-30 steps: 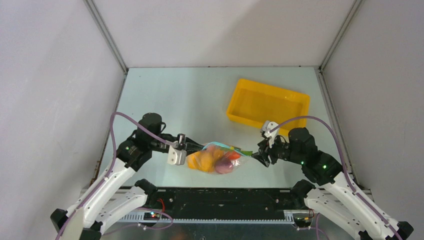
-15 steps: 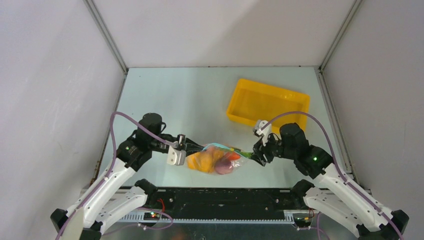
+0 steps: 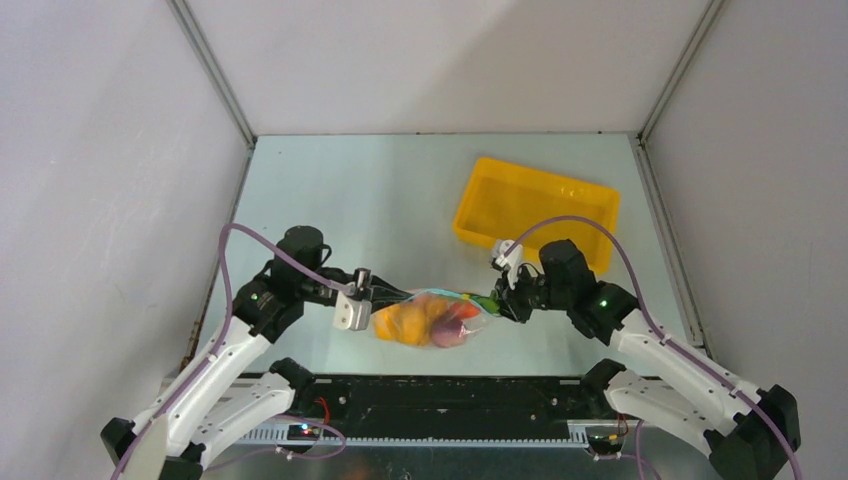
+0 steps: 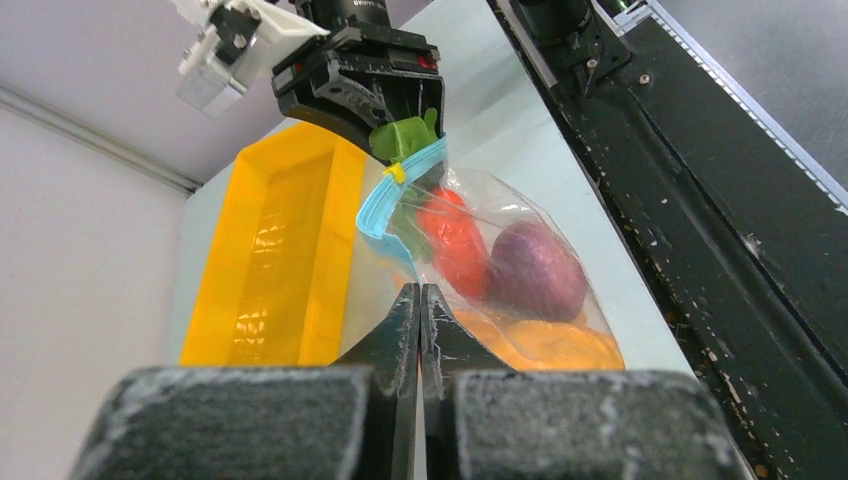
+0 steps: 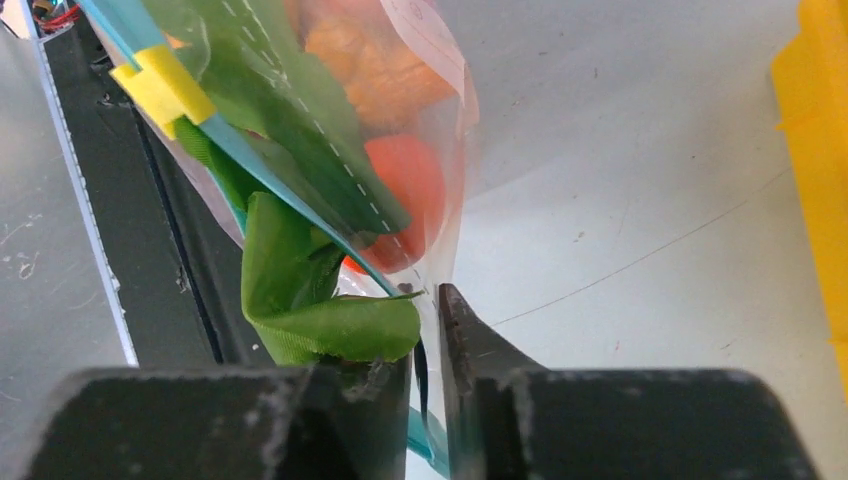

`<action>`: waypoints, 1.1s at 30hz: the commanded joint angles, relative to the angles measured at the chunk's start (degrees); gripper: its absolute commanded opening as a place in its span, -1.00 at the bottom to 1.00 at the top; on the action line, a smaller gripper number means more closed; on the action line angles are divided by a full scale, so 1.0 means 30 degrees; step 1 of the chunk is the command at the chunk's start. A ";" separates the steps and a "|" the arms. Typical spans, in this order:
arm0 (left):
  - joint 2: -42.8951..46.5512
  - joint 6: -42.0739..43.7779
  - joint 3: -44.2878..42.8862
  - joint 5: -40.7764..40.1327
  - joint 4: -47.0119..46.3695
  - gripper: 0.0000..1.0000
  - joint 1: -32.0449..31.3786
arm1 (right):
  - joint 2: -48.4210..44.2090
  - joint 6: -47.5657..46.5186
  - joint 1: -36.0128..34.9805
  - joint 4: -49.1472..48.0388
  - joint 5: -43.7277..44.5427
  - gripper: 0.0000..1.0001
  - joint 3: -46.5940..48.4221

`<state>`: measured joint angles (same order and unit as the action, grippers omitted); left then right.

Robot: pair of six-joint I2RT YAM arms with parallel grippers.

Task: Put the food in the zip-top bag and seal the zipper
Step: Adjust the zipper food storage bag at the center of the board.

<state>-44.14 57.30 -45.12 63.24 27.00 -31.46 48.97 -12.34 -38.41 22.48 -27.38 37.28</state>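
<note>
The green leaf [image 3: 486, 303] pokes out past the zipper, so my right gripper should hold the bag's end [image 5: 431, 270] while my left gripper pushes the leaf in before the bag is sealed.
The zip-top bag [image 3: 435, 318] hangs stretched between both grippers near the table's front edge. Inside it lies the food: yellow-orange fruit [image 3: 405, 320], a purple onion [image 4: 535, 270] and a red-orange carrot [image 4: 455, 235]. The carrot's green leaf [image 5: 320, 320] sticks out past the mouth. My left gripper [image 4: 419, 295] is shut on the bag's left end. The teal zipper [image 5: 270, 175] carries a yellow slider [image 5: 160, 85]. My right gripper [image 5: 428, 300] stands narrowly open around the bag's right end, with the film and zipper strip in the gap and the leaf draped over one finger.
The yellow tray [image 3: 480, 215] stands behind the right gripper at the back right. The black base rail [image 3: 440, 395] runs just in front of the bag. Grey walls close in the table on three sides.
The right arm has moved left onto the bag's right end, and its jaws have narrowed around the edge. The left arm and the bag have stayed put.
</note>
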 commanded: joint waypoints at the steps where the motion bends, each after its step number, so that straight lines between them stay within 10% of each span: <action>1: 0.0519 -0.0882 -0.0055 0.0403 -0.1946 -1.00 0.0128 | -0.0297 0.0433 0.0198 -0.0418 0.0327 -0.74 -0.0120; 10: 0.0848 -0.5225 0.0891 -0.0778 -0.6626 -1.00 0.0248 | -0.5673 0.3002 0.1578 -0.0702 0.1598 -1.00 0.0186; 18: -0.0628 -1.0694 0.2423 -0.0916 -1.3756 -1.00 0.0250 | -0.3922 0.5044 -0.0593 -0.2451 -0.1427 -1.00 0.3314; 26: -0.1995 -1.3104 0.2191 -0.1705 -1.4881 -0.99 0.0205 | 0.3312 0.3543 -0.4067 0.2367 0.8847 -1.00 0.6998; 30: -0.1076 -1.2671 0.2844 -0.2767 -1.4112 -1.00 0.0205 | 0.3169 0.5459 -0.3896 0.5905 1.5475 -0.89 0.7609; 33: -0.0262 -1.2762 0.3487 -0.3239 -1.4387 -1.00 0.0213 | 0.1679 0.5567 -0.3710 0.6520 1.5072 -0.72 0.6992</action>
<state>-48.38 20.43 -36.53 56.29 -13.13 -30.94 60.29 1.65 -50.00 35.90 6.07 57.12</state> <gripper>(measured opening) 0.003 0.111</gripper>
